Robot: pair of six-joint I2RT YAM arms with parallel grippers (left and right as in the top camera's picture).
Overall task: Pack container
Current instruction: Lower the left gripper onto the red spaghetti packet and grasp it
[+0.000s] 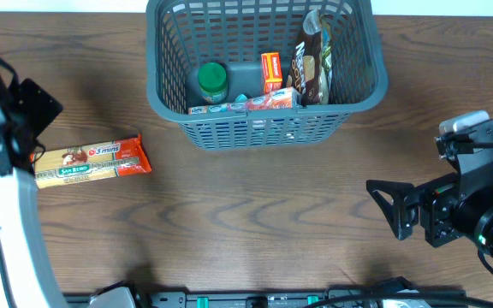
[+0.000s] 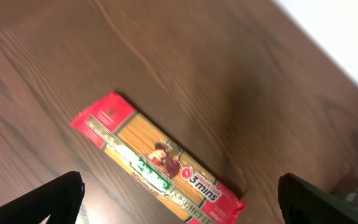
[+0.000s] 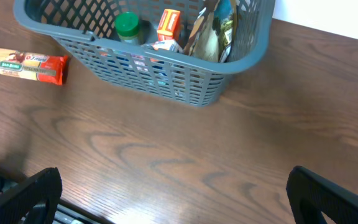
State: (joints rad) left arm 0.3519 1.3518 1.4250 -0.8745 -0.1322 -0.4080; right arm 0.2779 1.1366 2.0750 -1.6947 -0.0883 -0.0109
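Note:
The spaghetti pack point(image 1: 92, 162) lies clear of the basket and below the left gripper's open fingers, so the robot should continue to lower them until they are on either side of its middle point(image 2: 158, 158), then close them.
The dark grey-blue basket point(image 1: 268, 128) stands at the far middle of the table and holds a green-lidded jar point(image 1: 212, 81), an orange box point(image 1: 271, 71), a flat packet point(image 1: 246, 103) and a dark snack bag point(image 1: 315, 60). It also shows in the right wrist view point(image 3: 185, 78). A red and yellow spaghetti pack point(image 1: 92, 161) lies flat on the table at the left. My left gripper point(image 2: 179, 202) is open and hovers well above the pack point(image 2: 157, 158). My right gripper point(image 3: 176, 196) is open and empty, above bare table at the right.
The wooden table point(image 1: 255, 222) runs between the pack and the right arm. A dark rail point(image 1: 255, 299) lies along the near edge. The right arm's body point(image 1: 469, 205) sits at the right.

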